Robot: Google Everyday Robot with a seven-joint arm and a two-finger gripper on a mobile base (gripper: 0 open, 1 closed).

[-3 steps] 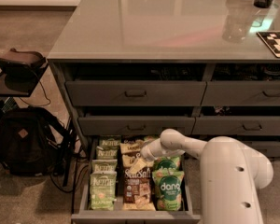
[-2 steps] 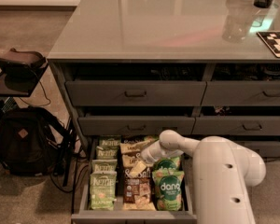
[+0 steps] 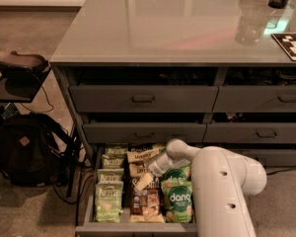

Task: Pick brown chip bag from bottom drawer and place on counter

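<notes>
My gripper will have the bag point(image 3: 145, 203) hanging down at a slant when I lift it, because my gripper is at the front brown chip bag's back edge point(image 3: 144, 180).
The bottom drawer point(image 3: 133, 228) stands pulled out at the foot of the cabinet, packed with snack bags. Brown chip bags fill its middle column, one near the back point(image 3: 142, 155) and one near the front point(image 3: 144, 201). My gripper point(image 3: 145, 179) reaches down from the white arm point(image 3: 222, 191) into that middle column and sits on the brown bags, with a cream piece at its tip. The counter point(image 3: 163, 23) spreads above the cabinet, glossy and grey-green.
Green "dang" bags point(image 3: 179, 199) fill the drawer's right column, pale green bags point(image 3: 108, 196) the left. Shut drawer fronts with bar handles point(image 3: 143, 99) sit above. A black backpack point(image 3: 27, 149) and a stool point(image 3: 19, 68) stand left. A dark cup point(image 3: 249, 26) and a checkered tag point(image 3: 291, 46) are on the counter.
The white arm body has shifted left, and the gripper has moved a little forward and down over the middle column of bags.
</notes>
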